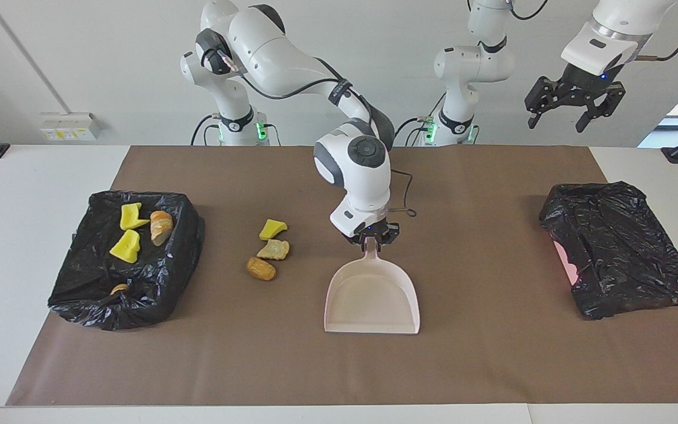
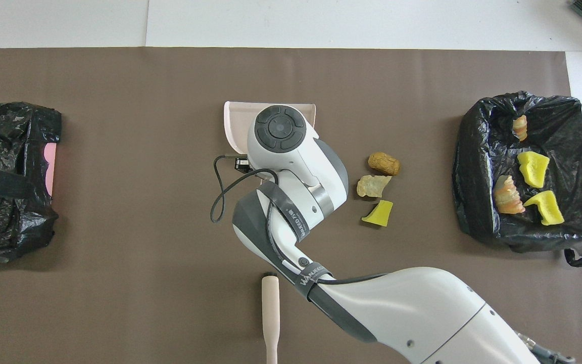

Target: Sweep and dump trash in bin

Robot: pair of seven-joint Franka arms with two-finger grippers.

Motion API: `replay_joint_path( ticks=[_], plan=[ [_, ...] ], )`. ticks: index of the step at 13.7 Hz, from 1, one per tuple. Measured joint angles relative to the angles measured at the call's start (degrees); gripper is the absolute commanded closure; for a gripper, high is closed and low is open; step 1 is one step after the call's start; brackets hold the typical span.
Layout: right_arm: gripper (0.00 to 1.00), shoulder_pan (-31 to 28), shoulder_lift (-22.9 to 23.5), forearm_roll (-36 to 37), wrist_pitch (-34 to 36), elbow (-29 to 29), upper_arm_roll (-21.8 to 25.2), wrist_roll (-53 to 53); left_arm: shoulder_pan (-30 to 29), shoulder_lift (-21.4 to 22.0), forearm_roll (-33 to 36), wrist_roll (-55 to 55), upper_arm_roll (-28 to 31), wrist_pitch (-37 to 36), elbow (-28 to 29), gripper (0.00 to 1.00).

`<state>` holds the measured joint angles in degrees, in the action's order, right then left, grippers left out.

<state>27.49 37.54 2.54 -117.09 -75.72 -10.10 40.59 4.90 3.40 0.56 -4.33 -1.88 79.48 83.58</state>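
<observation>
The scraps (image 2: 373,185) are close together in a row with the yellow one at the end nearest my base, so I expect the yellow one to need a second sweep into the pale pink dustpan (image 2: 271,102) after the other two.
My right gripper (image 1: 368,238) is shut on the handle of the pale pink dustpan (image 1: 372,297), whose pan lies low at the mat's middle with its mouth away from the robots. In the overhead view its wrist hides all but the pan's edge (image 2: 234,124). Three scraps of trash lie on the mat beside the pan, toward the right arm's end: a yellow chunk (image 1: 272,228) (image 2: 378,213), a tan lump (image 1: 273,249) (image 2: 373,185) and a brown lump (image 1: 261,268) (image 2: 384,163). My left gripper (image 1: 557,121) waits open, high over the left arm's end.
A black-bagged bin (image 1: 189,247) (image 2: 473,167) at the right arm's end holds several scraps. A second black-bagged bin (image 1: 621,247) (image 2: 8,202) sits at the left arm's end. The brush handle (image 2: 270,313) lies on the mat near the robots.
</observation>
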Motion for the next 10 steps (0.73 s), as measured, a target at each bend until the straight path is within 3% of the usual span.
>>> replay_joint_path(
  ticks=[3,7,10],
  plan=[
    [0.00,-0.5,-4.0,0.0,2.8,-2.4,0.1,-1.9,0.1,0.1,0.0,0.0,0.0,-0.2,0.0,0.00],
    [0.00,-1.4,-12.8,-2.4,13.9,-5.4,0.0,-3.2,0.2,0.2,0.0,0.0,-0.6,-0.2,0.0,0.00],
    [0.00,-1.1,-21.9,-5.3,15.9,-14.2,-0.4,-3.2,0.3,0.2,-0.1,0.1,-3.2,-0.2,0.0,0.00]
  ],
)
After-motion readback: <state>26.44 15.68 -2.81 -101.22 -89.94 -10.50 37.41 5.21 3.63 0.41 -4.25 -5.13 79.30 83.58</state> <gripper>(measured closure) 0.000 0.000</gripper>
